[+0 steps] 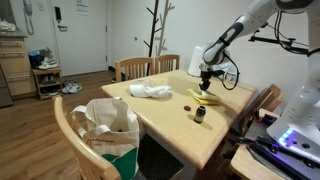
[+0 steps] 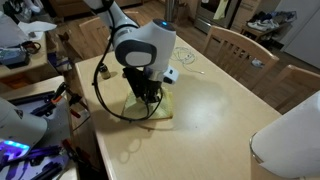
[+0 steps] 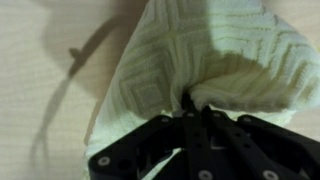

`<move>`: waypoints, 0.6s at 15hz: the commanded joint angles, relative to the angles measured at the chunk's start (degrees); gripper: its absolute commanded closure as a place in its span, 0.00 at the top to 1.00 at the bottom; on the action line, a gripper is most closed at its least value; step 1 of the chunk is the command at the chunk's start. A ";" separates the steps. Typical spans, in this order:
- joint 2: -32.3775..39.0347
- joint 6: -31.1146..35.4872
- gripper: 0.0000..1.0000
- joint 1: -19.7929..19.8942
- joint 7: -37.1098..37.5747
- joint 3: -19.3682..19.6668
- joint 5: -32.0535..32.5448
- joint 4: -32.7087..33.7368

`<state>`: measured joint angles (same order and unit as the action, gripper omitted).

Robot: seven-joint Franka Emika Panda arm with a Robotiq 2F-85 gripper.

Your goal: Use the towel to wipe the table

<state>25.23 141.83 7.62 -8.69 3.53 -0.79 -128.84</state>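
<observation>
The pinched towel (image 2: 161, 107) is already near the robot's side of the table, so the gripper should raise it and go back toward the part of the table (image 1: 178, 81) near the chairs.
A pale yellow towel (image 3: 215, 55) with a woven diamond pattern lies on the light wooden table (image 3: 40, 110). In the wrist view my gripper (image 3: 192, 105) is shut on a pinched fold of it. In both exterior views the gripper (image 1: 206, 86) (image 2: 146, 95) reaches down onto the towel (image 1: 208, 97) (image 2: 158, 110), well in from the table's edges. The towel's part under the fingers is hidden.
A small dark jar (image 1: 200, 114) and a red item (image 1: 187, 104) sit near the towel. A white crumpled cloth (image 1: 151, 91) lies further along the table. Wooden chairs (image 1: 130, 68) (image 2: 235, 45) stand around it. A white bag (image 1: 108, 125) hangs on a near chair.
</observation>
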 commanded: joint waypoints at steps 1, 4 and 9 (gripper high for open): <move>-4.21 5.79 0.01 1.48 -0.63 0.07 -1.52 -11.02; -6.54 10.35 0.01 2.03 -1.13 -0.58 -3.71 -16.17; -11.19 19.00 0.01 1.06 -0.27 -1.18 -4.47 -19.16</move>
<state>16.92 156.54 8.76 -8.69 3.22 -4.52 -144.94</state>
